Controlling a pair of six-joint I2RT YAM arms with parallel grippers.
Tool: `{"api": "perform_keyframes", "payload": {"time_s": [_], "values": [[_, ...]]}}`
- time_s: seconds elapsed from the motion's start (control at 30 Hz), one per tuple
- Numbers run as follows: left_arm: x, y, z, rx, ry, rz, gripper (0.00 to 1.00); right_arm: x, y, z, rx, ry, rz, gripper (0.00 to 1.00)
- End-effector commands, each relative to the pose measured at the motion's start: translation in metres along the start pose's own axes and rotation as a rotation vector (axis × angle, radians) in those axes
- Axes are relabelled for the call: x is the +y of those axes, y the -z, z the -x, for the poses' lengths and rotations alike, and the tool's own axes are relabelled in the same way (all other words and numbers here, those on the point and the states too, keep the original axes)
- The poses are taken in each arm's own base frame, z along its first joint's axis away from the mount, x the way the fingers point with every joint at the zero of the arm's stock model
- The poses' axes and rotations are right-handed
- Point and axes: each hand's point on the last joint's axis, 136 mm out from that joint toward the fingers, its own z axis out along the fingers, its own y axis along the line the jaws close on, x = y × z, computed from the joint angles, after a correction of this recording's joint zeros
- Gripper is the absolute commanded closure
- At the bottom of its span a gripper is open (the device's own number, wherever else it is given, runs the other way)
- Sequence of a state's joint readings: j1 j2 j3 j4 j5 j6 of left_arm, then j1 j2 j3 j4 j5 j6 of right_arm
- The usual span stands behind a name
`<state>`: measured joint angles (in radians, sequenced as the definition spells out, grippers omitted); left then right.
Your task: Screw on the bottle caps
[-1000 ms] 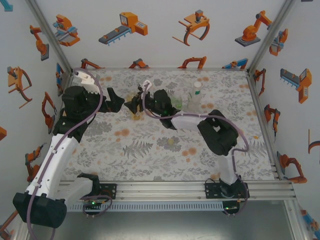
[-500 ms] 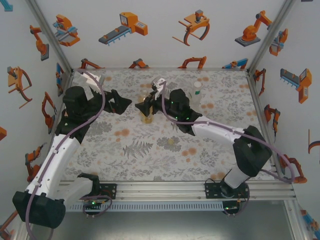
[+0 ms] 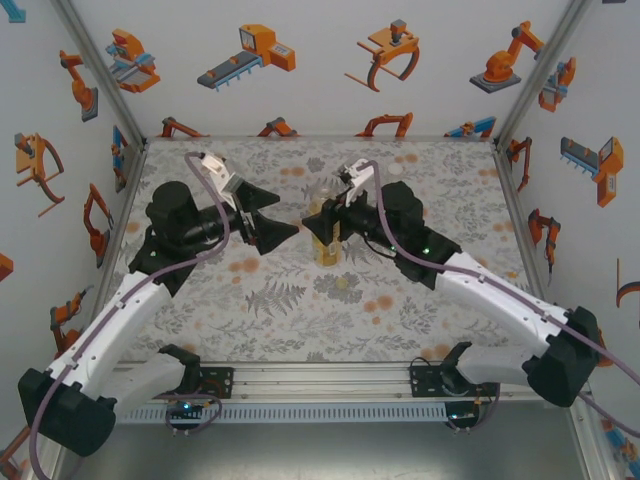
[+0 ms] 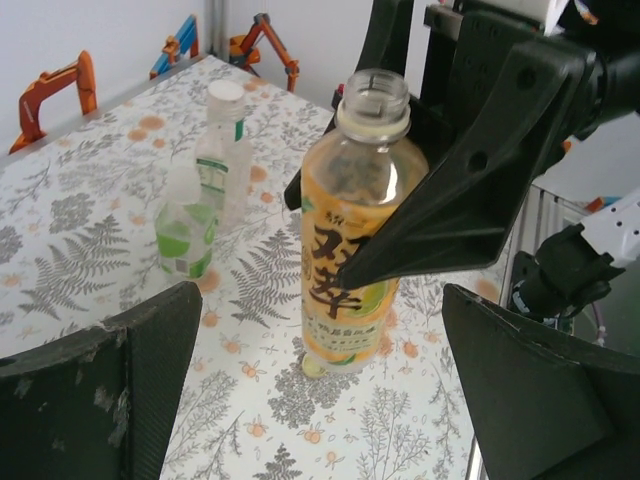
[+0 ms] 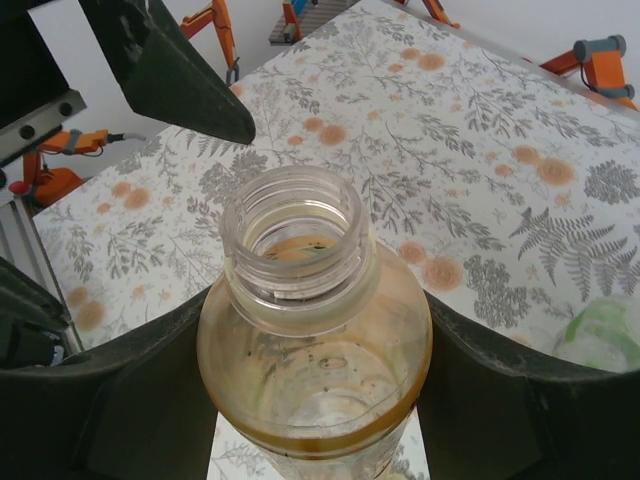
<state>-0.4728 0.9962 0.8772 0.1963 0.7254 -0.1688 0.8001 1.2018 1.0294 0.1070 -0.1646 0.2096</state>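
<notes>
My left gripper should keep going toward that half and close there, as the orange-labelled bottle is upright and its lower half (image 3: 326, 250) is free below my right gripper.
An open-necked bottle with an orange label (image 4: 355, 250) is held upright in the air above the table's middle. My right gripper (image 5: 315, 400) is shut on its body just below the shoulder, and the threaded neck (image 5: 295, 240) is bare. From above, the right gripper (image 3: 322, 225) meets the bottle (image 3: 326, 248). My left gripper (image 4: 320, 400) is open wide and empty, facing the bottle from the left with a gap between them; from above the left gripper (image 3: 280, 218) is seen. A pale yellow-green cap (image 4: 315, 366) lies on the table below the bottle.
At the back stand a small green-labelled bottle (image 4: 185, 225) without a cap and a taller clear bottle (image 4: 225, 160) with a white cap (image 4: 226, 95). The green-labelled bottle (image 5: 605, 335) is just behind the held one. Walls enclose the flowered table (image 3: 250, 300).
My right arm has carried the orange-labelled bottle rightward and nearer, toward the table's middle. My left gripper followed to the right, staying open.
</notes>
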Motion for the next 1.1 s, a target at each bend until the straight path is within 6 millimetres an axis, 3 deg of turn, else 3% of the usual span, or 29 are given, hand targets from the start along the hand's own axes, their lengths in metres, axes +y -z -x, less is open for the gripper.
{"api": "perform_keyframes", "payload": {"time_s": [0.0,0.23,0.57,0.83,1.07], "values": [[-0.025,0.004,0.018,-0.088,-0.056,-0.099,0.02,0.005,0.021,0.017,-0.007,-0.037,-0.012,0.57],[-0.054,-0.004,0.01,-0.092,-0.069,-0.234,0.02,0.025,0.053,0.044,-0.081,-0.062,0.066,0.58],[-0.084,-0.028,0.009,-0.156,-0.032,-0.376,0.03,0.049,0.083,0.074,-0.179,-0.035,0.171,0.58],[-0.102,-0.046,0.013,-0.225,0.014,-0.482,0.03,0.065,0.098,0.091,-0.255,-0.012,0.247,0.58],[-0.124,-0.064,0.005,-0.221,-0.053,-0.52,0.01,0.066,0.104,0.099,-0.296,-0.006,0.25,0.58]]}}
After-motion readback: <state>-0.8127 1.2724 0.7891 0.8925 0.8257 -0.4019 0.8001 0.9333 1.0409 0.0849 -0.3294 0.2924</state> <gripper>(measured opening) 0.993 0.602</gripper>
